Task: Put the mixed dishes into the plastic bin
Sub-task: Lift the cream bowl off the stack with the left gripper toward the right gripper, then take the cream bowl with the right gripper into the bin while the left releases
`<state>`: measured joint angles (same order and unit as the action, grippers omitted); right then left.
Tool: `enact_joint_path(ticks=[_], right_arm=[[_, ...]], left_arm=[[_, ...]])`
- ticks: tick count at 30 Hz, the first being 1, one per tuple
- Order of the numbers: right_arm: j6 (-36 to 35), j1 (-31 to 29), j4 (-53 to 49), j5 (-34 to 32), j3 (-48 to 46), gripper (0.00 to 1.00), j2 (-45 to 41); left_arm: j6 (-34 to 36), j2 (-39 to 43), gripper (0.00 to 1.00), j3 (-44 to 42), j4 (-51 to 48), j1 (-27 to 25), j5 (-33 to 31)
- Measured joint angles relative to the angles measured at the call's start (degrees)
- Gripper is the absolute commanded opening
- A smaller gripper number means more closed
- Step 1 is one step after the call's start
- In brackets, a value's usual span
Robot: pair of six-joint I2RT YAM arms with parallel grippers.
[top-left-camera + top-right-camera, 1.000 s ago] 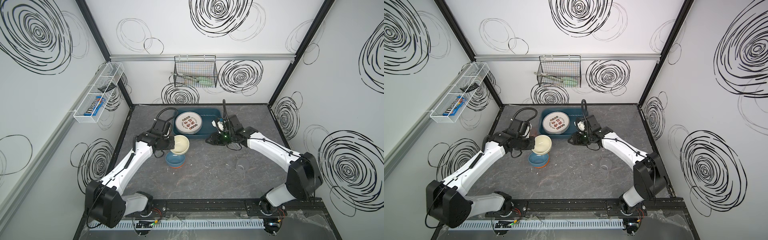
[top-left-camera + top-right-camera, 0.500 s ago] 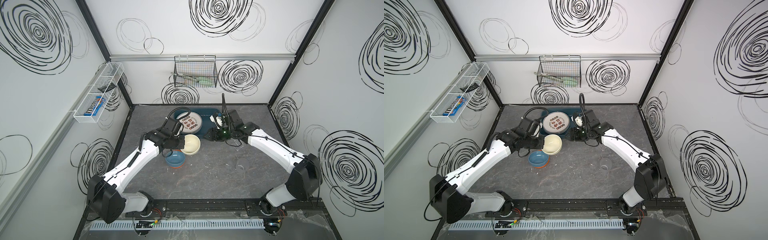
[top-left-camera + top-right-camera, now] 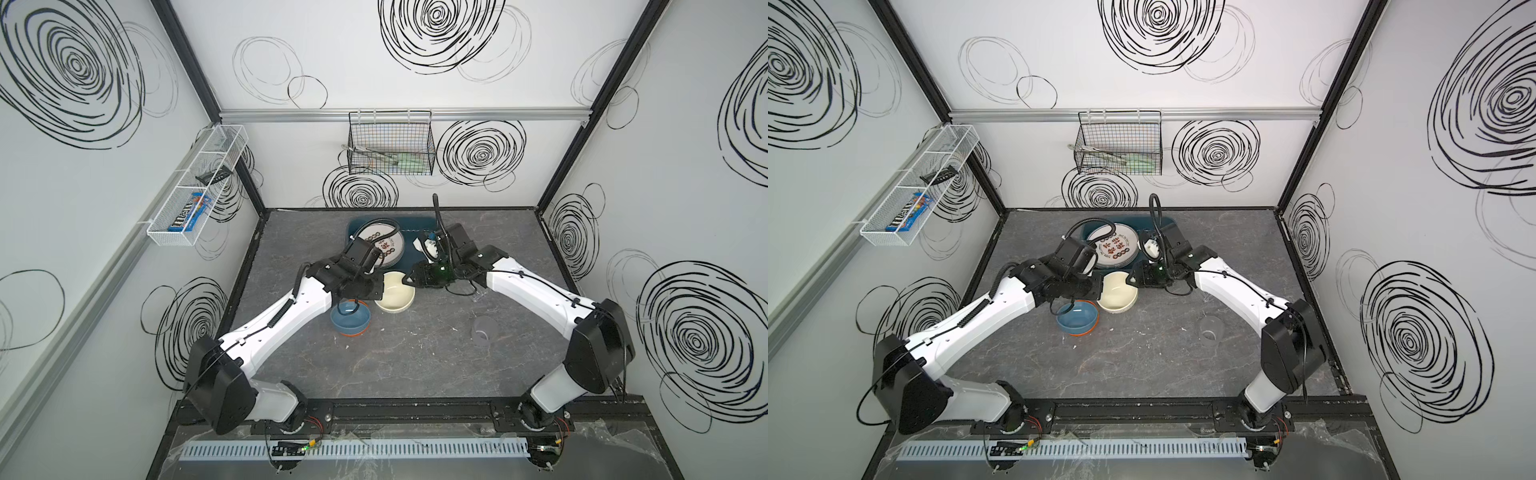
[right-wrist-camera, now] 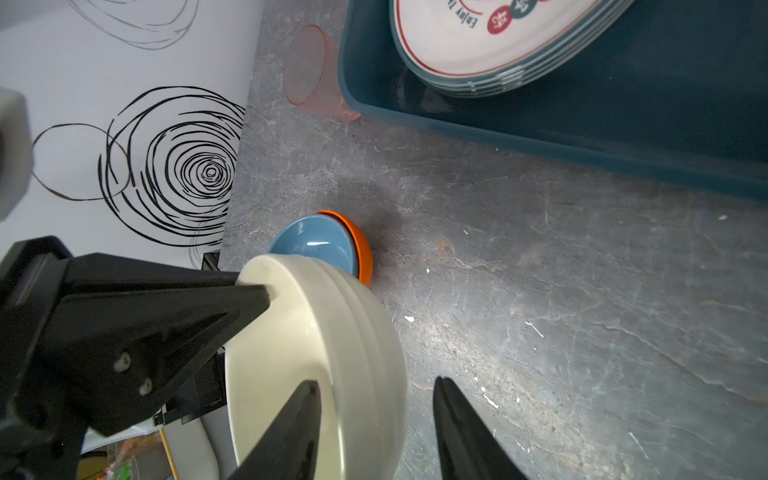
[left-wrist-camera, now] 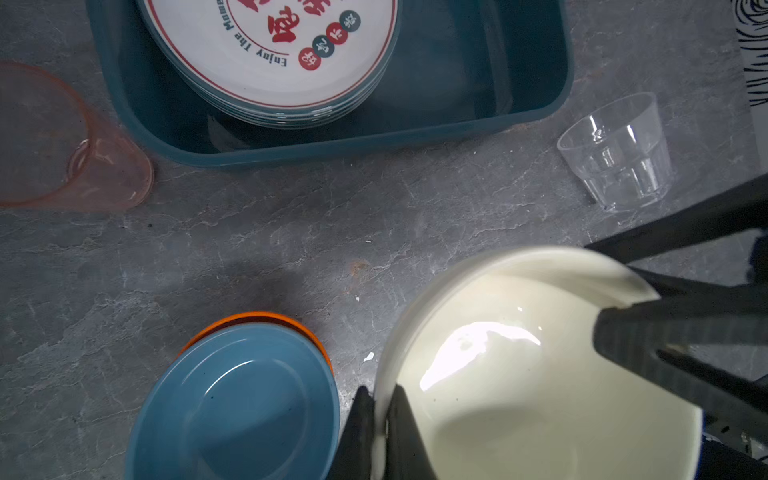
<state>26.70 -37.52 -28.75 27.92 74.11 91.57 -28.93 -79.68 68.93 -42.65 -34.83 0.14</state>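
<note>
Next, I take the cream bowl by its free rim point(image 3: 412, 296) with my right gripper for the empty half, since white plates point(image 3: 1113, 246) fill my left gripper's side of the bin.
My left gripper point(image 5: 380, 392) is shut on the near rim of a cream bowl point(image 3: 397, 293) point(image 3: 1119, 293), holding it in front of the plastic bin point(image 3: 415, 222) point(image 5: 332, 153). My right gripper point(image 4: 376, 382) is open and straddles the bowl's point(image 4: 332, 353) opposite rim, one finger inside and one outside. A blue bowl point(image 3: 350, 320) point(image 5: 232, 407) nested in an orange one sits on the table to the left. Stacked white plates point(image 3: 384, 245) point(image 4: 478, 37) lie in the bin's left half. A pink tumbler point(image 5: 83, 158) stands by the bin, and a clear tumbler point(image 5: 615, 153) lies on its side to its right.
Another see-through tumbler point(image 3: 484, 330) point(image 3: 1210, 328) sits on the grey table under the right arm's reach. A black wire basket point(image 3: 390, 149) hangs on the back wall and a white mesh shelf point(image 3: 195, 187) on the left wall. The bin's right half point(image 5: 457, 83) holds nothing.
My left gripper has carried the cream bowl rightward off the blue bowl. My right gripper has barely moved; the bowl's far rim was brought to it.
</note>
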Motion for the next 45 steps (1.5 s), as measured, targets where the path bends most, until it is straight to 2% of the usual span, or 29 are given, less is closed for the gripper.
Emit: enact_joint_path(ticks=[8, 9, 12, 15, 25, 34, 45], right_arm=[[-0.5, -0.2, -0.3, -0.8, 0.0, 0.19, 0.4], [-0.8, -0.4, -0.5, -1.6, 0.0, 0.17, 0.5], [-1.2, -0.8, -0.8, -3.4, 0.0, 0.11, 1.0], [-1.5, -0.8, -1.3, -4.5, 0.0, 0.07, 1.1], [-3.0, -0.3, -4.3, -11.1, 3.5, 0.01, 3.8], [-4.2, 4.4, -6.4, -15.1, 10.5, 0.0, 7.8], [-4.3, 12.4, -7.3, -18.3, 24.0, 0.0, 20.8]], left_arm=[[-0.6, -0.2, 0.02, 0.3, 0.2, -0.4, -0.3], [-0.7, -0.2, 0.08, 0.5, 0.1, -0.4, -0.4], [-1.1, -0.2, 0.14, 1.3, -0.1, -0.4, -0.8], [-1.4, -0.2, 0.16, 1.9, 0.4, -0.4, -0.5], [-2.5, 2.4, 0.42, 2.9, 2.1, 0.0, 1.6], [-3.1, 9.7, 0.55, 0.2, 2.7, 4.9, 3.6], [-3.3, 16.9, 0.61, -9.1, 2.5, 11.5, 7.2]])
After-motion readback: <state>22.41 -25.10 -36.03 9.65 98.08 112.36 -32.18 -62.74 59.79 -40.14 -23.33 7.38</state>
